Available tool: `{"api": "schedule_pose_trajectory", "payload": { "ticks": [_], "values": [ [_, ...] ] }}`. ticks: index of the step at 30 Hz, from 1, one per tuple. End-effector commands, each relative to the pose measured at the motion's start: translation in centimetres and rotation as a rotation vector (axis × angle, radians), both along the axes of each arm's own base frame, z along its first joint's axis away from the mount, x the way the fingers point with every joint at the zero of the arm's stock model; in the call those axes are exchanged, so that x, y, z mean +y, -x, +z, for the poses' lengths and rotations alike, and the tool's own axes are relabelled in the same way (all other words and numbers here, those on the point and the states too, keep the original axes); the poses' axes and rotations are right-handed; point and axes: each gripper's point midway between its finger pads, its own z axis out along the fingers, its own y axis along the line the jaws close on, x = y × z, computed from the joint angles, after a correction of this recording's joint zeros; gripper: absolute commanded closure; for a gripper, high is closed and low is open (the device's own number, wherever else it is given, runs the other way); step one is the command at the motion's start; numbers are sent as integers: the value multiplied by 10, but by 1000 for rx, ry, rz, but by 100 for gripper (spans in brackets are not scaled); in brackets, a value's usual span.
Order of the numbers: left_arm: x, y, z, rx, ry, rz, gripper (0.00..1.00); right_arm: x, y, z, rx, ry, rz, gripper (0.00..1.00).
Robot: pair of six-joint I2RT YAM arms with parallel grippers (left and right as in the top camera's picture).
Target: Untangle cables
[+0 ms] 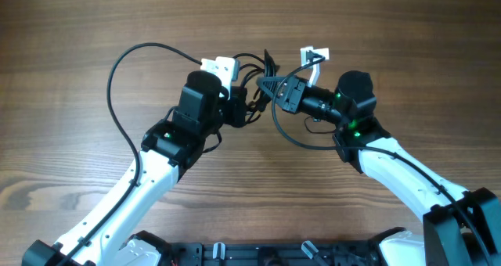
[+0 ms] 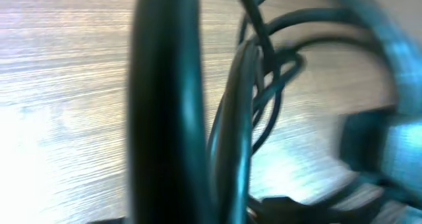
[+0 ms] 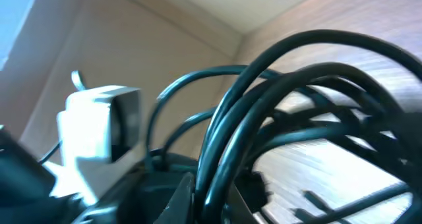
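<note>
Several strands of cable together (image 3: 227, 155) are pinched in my right gripper, so it should open and move back, and leave the bundle in my left gripper before it pulls out a single piece of cable.
The cables (image 1: 264, 66) are a small knot of thin black cords bunched at the table's middle, between my two grippers. My left gripper (image 1: 241, 108) comes in from the left. It is shut, with a cable strand (image 2: 165, 105) running down through its jaws, close and blurred in the left wrist view. More loops (image 2: 264, 85) hang just beyond it. My right gripper (image 1: 274, 88) comes in from the right, shut on two strands (image 3: 277, 99) that arch up out of its fingers (image 3: 198, 197). Both grippers hold the bundle a little above the wooden table (image 1: 391, 31).
A thicker wire (image 1: 113, 86) loops wide to the left from the left arm's white camera module (image 1: 219, 65). The right arm's white module (image 1: 315, 56) has its own wire curving below (image 1: 291, 139). A dark rail (image 1: 258, 254) runs along the near edge.
</note>
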Motion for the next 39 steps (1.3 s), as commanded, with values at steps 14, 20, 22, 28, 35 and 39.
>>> {"api": "schedule_pose_trajectory", "payload": {
  "ticks": [14,20,22,28,35,39],
  "values": [
    [44,-5,-17,18,-176,180,96,-20,-2,7,50,-51,55,96],
    [48,-7,-17,20,-175,193,96,-46,-13,-25,150,23,-14,96],
    [49,-7,-17,19,-174,194,96,-51,-15,-31,155,44,-31,96],
    [33,-3,-15,35,-117,121,96,-67,-26,-65,256,140,-164,87],
    [23,-4,-9,19,-75,81,96,-76,-29,-81,294,196,-224,55],
    [23,-4,-9,18,-75,81,96,-78,-30,-83,300,203,-237,43]
  ]
}}
